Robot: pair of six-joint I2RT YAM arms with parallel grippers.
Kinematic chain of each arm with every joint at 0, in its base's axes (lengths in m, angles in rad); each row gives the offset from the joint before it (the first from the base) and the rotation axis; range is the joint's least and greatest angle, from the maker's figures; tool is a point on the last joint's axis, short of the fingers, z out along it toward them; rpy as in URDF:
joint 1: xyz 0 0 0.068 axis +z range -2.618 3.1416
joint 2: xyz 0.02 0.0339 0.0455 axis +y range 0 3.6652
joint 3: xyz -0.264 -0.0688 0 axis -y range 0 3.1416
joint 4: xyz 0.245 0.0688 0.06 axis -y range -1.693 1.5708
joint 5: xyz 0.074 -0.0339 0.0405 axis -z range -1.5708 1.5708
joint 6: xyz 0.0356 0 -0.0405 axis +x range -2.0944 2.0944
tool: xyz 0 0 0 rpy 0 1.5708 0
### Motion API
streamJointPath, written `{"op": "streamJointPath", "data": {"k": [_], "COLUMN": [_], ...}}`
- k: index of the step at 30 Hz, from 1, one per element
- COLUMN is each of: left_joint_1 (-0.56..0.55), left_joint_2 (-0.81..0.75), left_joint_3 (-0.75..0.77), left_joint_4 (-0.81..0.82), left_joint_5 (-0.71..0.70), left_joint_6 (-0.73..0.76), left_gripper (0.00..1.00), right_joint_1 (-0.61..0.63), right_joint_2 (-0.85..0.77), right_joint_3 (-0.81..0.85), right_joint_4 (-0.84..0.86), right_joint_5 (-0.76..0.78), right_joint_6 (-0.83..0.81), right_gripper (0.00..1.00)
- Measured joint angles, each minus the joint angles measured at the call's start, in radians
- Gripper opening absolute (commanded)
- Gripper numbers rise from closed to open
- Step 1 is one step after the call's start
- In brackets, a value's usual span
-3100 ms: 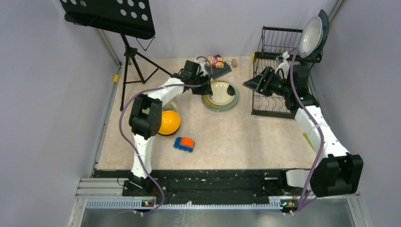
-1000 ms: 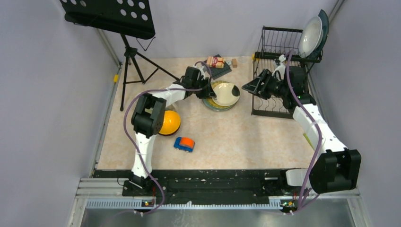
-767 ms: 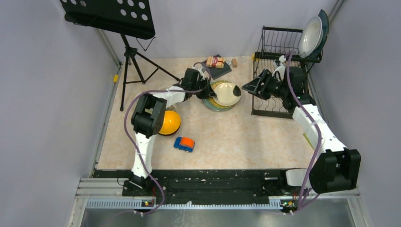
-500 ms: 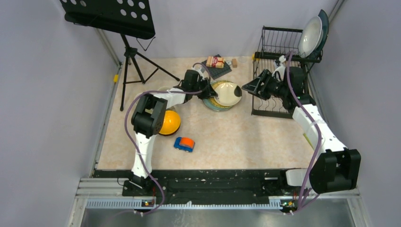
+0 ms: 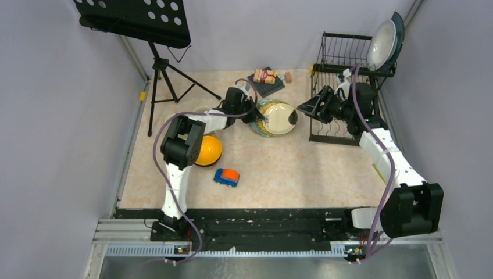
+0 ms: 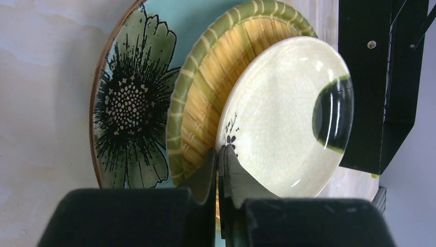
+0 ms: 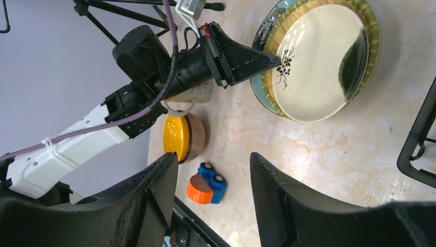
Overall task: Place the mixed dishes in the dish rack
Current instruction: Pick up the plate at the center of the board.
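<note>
My right gripper should take the plate's dark green edge (image 5: 293, 117) before it loads the plate, because my left gripper is holding the cream plate's flowered rim (image 5: 265, 120), far from the dish rack.
Three round plates are stacked mid-table: a mint-green flower plate (image 6: 128, 103) at the bottom, a yellowish striped plate (image 6: 203, 103), and a cream plate (image 5: 280, 116) (image 6: 288, 118) on top. My left gripper (image 5: 259, 117) (image 6: 218, 157) is shut on the cream plate's near rim, and that plate is tilted up off the stack. My right gripper (image 5: 307, 106) (image 7: 213, 195) hangs open and empty just right of the plates, in front of the dish rack (image 5: 343, 75). The rack's upper tier holds a pale plate (image 5: 381, 43) and a dark teal plate (image 5: 399, 29). An orange-yellow bowl (image 5: 208, 150) lies by the left arm.
A blue-and-orange toy car (image 5: 226, 176) sits in front of the bowl. A pale mug (image 7: 198, 95) shows partly behind the left arm. A packet on a dark mat (image 5: 266, 77) lies at the back. A music stand (image 5: 136, 17) on a tripod occupies the back left.
My left jaws have closed tight on the cream plate's rim, and the plate has tipped and shifted slightly right. The right arm has held still over the last second.
</note>
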Motion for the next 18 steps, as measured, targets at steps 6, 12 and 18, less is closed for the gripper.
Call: {"op": "streamJointPath", "data": {"k": [6, 12, 18], "left_joint_1": [0.018, 0.034, 0.037], "left_joint_2": [-0.017, -0.028, -0.030], "left_joint_3": [-0.011, -0.014, 0.000], "left_joint_4": [-0.018, -0.044, -0.074], "left_joint_5": [0.007, 0.011, 0.012], "left_joint_6": [0.019, 0.040, 0.053], "left_gripper": [0.00, 0.06, 0.18], "right_joint_1": [0.000, 0.000, 0.000], "right_joint_2": [0.000, 0.000, 0.000], "right_joint_3": [-0.002, -0.006, -0.009], "right_joint_4": [0.005, 0.009, 0.023], "right_joint_5": [0.000, -0.001, -0.002], "right_joint_6": [0.014, 0.022, 0.030], "right_gripper": [0.55, 0.55, 0.55]}}
